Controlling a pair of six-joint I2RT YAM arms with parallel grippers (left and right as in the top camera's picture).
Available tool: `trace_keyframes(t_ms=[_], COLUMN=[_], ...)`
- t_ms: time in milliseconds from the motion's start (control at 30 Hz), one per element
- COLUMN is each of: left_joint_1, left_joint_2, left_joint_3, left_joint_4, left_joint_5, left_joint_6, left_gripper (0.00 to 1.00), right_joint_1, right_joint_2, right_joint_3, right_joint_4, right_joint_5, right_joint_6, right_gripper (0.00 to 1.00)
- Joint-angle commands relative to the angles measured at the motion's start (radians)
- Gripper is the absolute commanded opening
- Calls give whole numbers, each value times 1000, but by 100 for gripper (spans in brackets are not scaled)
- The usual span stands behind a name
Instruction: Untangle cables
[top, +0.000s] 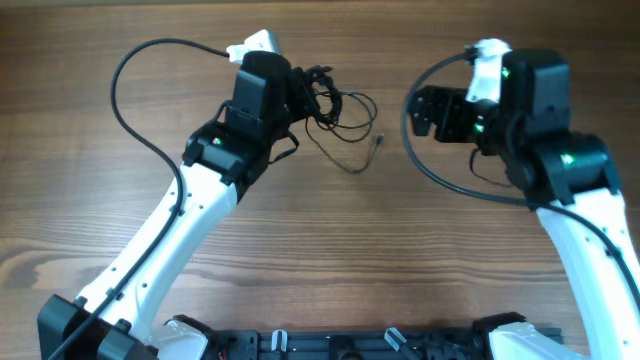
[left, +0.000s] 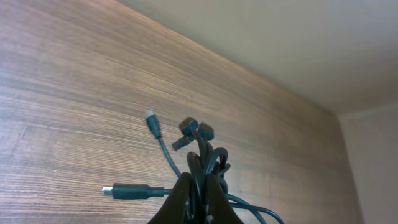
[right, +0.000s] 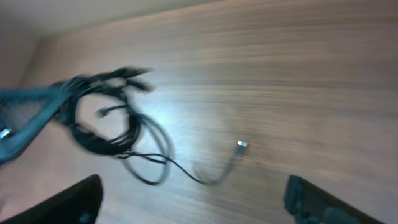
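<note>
The loose plugs have cords that go into the looped bundle (left: 207, 163), so I expect those cords (left: 166, 153) to come out longer when I pull, while the bundle stays bunched up.
The cables (top: 325, 100) are a knotted bundle of thin black cords at the back middle of the wooden table (top: 400, 250). My left gripper (top: 300, 85) is shut on the bundle. In the left wrist view the cords (left: 202, 146) run up between its tips (left: 199, 182), and a plug (left: 127, 190) sticks out to the left. One loose strand trails right to a small plug end (top: 380, 140). My right gripper (top: 425, 110) stands open to the right of the strand and apart from it. The blurred right wrist view shows the bundle (right: 106, 118) and plug end (right: 240, 147) beyond its open tips (right: 194, 183).
Thicker black arm cables arc over the table beside each arm (top: 125, 110) (top: 420, 165). The left arm's fingers (right: 25, 118) show as a teal blur at the left of the right wrist view. A pale wall (left: 311, 43) lies past the table's far edge.
</note>
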Motion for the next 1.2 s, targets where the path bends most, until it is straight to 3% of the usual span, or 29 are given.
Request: trace_keyframes(t_ms=[0,133,233,300,467,600,667,733,867,967,1167], left_joint_1=[-43,-72,-61,-37,-15,-15,-15,-15,13,48,55], left_joint_2=[-24,-27,-54,-86,-113,-111,-111,-108,-105,-99,-69], left_joint_3=[-7,-7,-7,-7,-7,-7,-7,-7,-7,-7,-7], left_joint_4=[31,107,92,60,24,24,14,0,-31,24,55], left_joint_5=[-1,30,29,20,-10,-21,0,80,145,328,512], left_joint_6=[69,69,71,106,106,62,105,214,222,203,76], left_gripper=[4,4,4,4,4,4,4,4,4,4,4], right_joint_1=[42,69,51,13,-7,-7,-11,-36,-122,-130,-123], right_joint_2=[104,284,408,461,472,472,466,457,454,455,461], right_joint_3=[5,5,5,5,5,5,6,6,6,6,6], right_joint_4=[34,56,15,-43,-71,-18,49,106,177,182,222], right_joint_5=[-132,-28,350,356,331,76,-86,-325,-901,-1024,-1056], right_joint_6=[-140,-110,209,331,343,140,20,-52,-371,-450,-444], right_gripper=[99,100,100,100,100,100,100,100,100,98,81])
